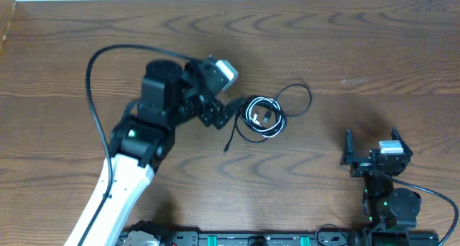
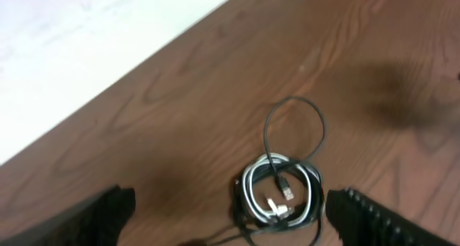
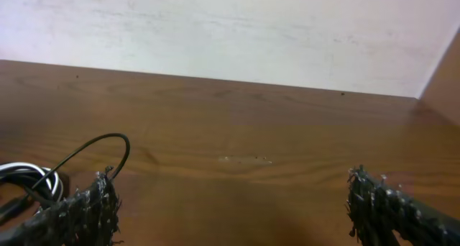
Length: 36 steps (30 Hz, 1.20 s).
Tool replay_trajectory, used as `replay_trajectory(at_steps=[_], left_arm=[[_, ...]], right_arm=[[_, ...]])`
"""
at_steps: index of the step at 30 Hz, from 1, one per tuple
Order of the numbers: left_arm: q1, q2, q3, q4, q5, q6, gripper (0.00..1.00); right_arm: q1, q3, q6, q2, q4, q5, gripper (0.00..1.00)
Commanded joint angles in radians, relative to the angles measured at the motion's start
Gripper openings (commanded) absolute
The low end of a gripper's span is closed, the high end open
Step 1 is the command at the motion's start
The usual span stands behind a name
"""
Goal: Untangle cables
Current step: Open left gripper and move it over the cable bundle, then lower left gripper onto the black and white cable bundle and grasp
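Observation:
My left gripper's open fingers have their middle in line with the coil's nearest rim (image 1: 246, 116), so I should carry on lowering until they are on both sides of the coil's black and white pieces (image 2: 244, 192), then close.
The cables (image 1: 263, 119) lie in one small coil of black and white cord at the table's middle, with a thin black loop (image 1: 300, 96) sticking out to the right and a short tail (image 1: 228, 139) to the lower left. My left gripper (image 1: 228, 112) is open high above the coil's left edge. In the left wrist view the coil (image 2: 280, 197), with small plug ends inside it, sits between the spread fingers (image 2: 381, 219), nearer the right one. My right gripper (image 1: 371, 139) stands open and empty at the front right, away from the coil. The right wrist view shows the loop (image 3: 100, 149) at far left.
The table (image 1: 374, 44) is dark wood, with a pale wall (image 3: 230, 30) past its far edge. The left arm's thick black wire (image 1: 97, 59) arcs over the table's left side. The arms' bases (image 1: 251, 239) line the front edge.

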Motion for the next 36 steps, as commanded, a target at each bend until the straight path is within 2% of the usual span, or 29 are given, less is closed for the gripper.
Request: replay_trajectory(at_steps=[1, 6, 9, 25, 36], left_arm=[[-0.02, 0.064, 0.116, -0.077, -0.057, 0.072, 0.92], [-0.092, 0.166, 0.22, -0.19, -0.204, 0.146, 0.92], [-0.137, 0.223, 0.224, -0.199, -0.274, 0.152, 0.92], [-0.172, 0.409, 0.224, -0.191, -0.273, 0.151, 0.93], [-0.172, 0.567, 0.224, -0.027, -0.274, 0.151, 0.92]], right_arm=[[-0.004, -0.002, -0.01, -0.006, -0.003, 0.001, 0.99], [-0.004, -0.002, -0.01, -0.006, -0.003, 0.001, 0.99], [-0.004, -0.002, -0.01, -0.006, -0.003, 0.001, 0.99], [-0.004, -0.002, -0.01, -0.006, -0.003, 0.001, 0.99], [-0.004, -0.002, -0.01, -0.006, -0.003, 0.001, 0.99]])
